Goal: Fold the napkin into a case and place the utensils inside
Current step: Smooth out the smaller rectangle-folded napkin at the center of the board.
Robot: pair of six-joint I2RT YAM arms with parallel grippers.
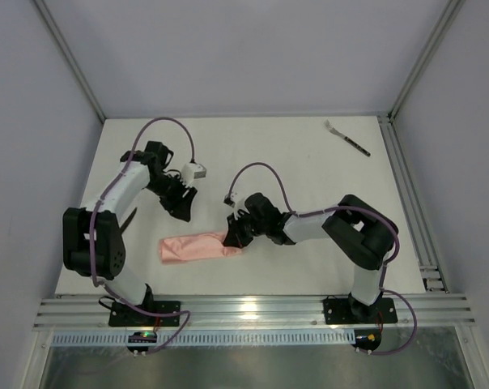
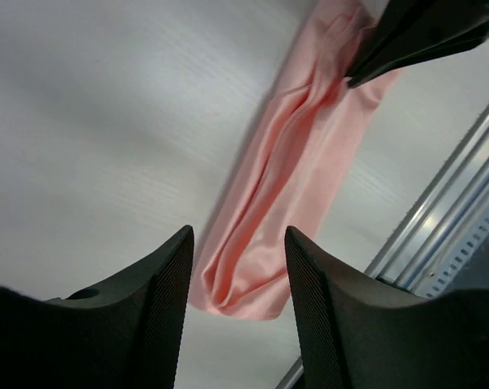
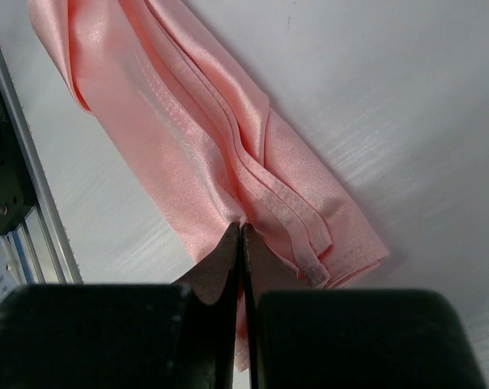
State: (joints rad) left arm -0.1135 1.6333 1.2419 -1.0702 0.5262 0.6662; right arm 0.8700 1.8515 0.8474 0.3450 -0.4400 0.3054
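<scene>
The napkin's layers (image 3: 243,194) are bunched at my right gripper, and the napkin's middle (image 1: 199,244) is loose. My left gripper should hold the napkin's middle while my right gripper takes the napkin's front edge.
The salmon-pink napkin (image 1: 197,246) lies as a narrow oblong packet near the table's front, with several folded layers at its right end (image 3: 188,138). My right gripper (image 1: 235,236) is shut on a top layer of cloth near that right end (image 3: 243,228). My left gripper (image 1: 182,207) is open and empty, held above the table just behind the packet's left half. The packet's left end shows between its fingers (image 2: 238,243). The cloth (image 2: 309,138) runs up to the right gripper (image 2: 423,32). The fork (image 1: 347,138) lies at the far right of the table.
A metal rail (image 1: 244,309) runs along the table's front edge, close to the packet, and shows in the left wrist view (image 2: 439,219). Another rail (image 1: 408,194) borders the right side. Grey walls enclose the table.
</scene>
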